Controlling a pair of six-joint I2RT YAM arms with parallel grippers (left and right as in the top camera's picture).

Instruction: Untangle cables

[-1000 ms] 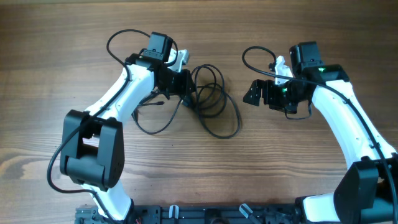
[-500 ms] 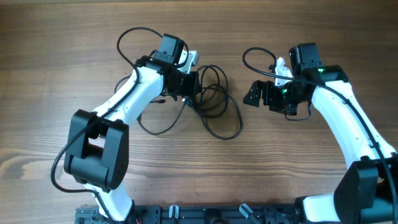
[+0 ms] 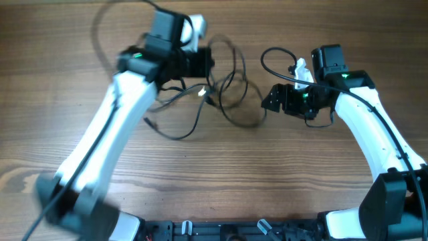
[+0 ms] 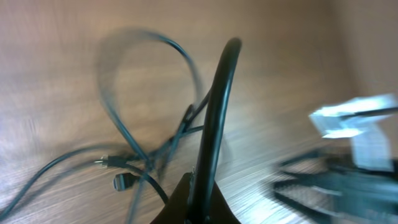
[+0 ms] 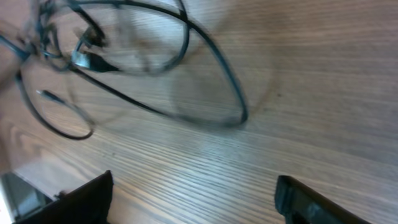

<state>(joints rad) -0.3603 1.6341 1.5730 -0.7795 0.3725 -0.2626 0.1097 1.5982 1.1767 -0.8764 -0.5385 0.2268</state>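
The cable loops hang together [image 3: 212,90] from the strand of cable that my left gripper is holding. I should hold the loops [image 3: 241,124] with my right gripper while my left gripper pulls the strand of cable free.
The cables [image 3: 214,100] are thin black cords in a loose tangle of loops on the wooden table between the two arms. My left gripper [image 3: 202,64] is raised above the table and shut on one strand. In the left wrist view that strand [image 4: 216,112] runs up out of the shut jaws [image 4: 199,190], and the other loops and small plug ends [image 4: 124,182] hang and lie below. My right gripper [image 3: 273,100] is open and empty just right of the loops. In the right wrist view its fingers [image 5: 193,199] are spread wide, with the cables [image 5: 186,37] ahead of them.
The table [image 3: 221,181] is bare wood. The thicker black wires of the arms [image 3: 100,33] [image 3: 267,63] arc over the left arm and the right arm. The arm bases stand at the near edge.
My left arm has lifted and swung toward the far side, still gripping a strand. The loops have been pulled up and stretched with it. The right arm has not moved.
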